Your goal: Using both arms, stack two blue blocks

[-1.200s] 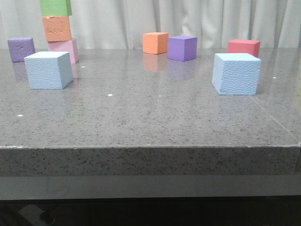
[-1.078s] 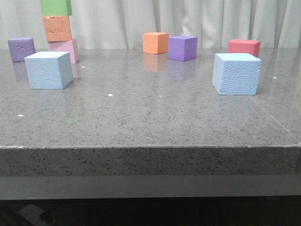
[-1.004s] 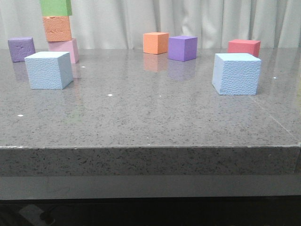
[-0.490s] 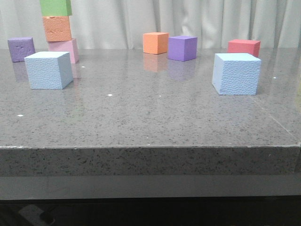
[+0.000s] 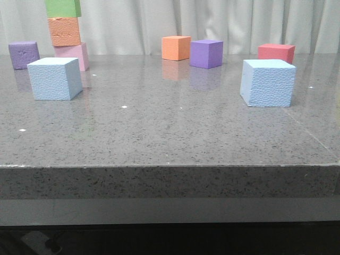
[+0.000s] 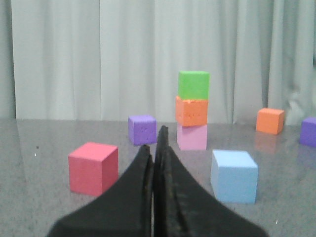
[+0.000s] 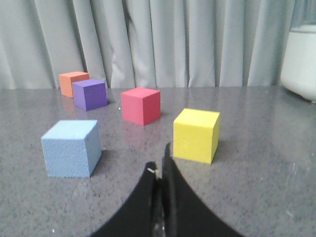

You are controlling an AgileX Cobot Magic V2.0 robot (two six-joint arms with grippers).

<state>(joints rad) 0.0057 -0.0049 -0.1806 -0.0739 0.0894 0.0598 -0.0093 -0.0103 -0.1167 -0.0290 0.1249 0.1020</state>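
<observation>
Next, my right gripper moves the blue block (image 5: 267,83) beside it to the middle (image 5: 170,90) before stacking, because that block is far from the other blue block.
Two pale blue blocks stand apart on the grey table. One blue block (image 5: 54,78) is at the left and also shows in the left wrist view (image 6: 234,176). The other blue block (image 5: 267,82) is at the right and also shows in the right wrist view (image 7: 71,147). Neither gripper shows in the front view. My left gripper (image 6: 155,140) is shut and empty, short of its block. My right gripper (image 7: 160,163) is shut and empty, short of its block.
A green, orange and pink stack (image 5: 65,33) stands at the back left by a purple cube (image 5: 24,54). An orange cube (image 5: 175,48), a purple cube (image 5: 206,53) and a red cube (image 5: 275,52) stand at the back. A yellow cube (image 7: 196,135) and another red cube (image 6: 93,167) lie near the grippers.
</observation>
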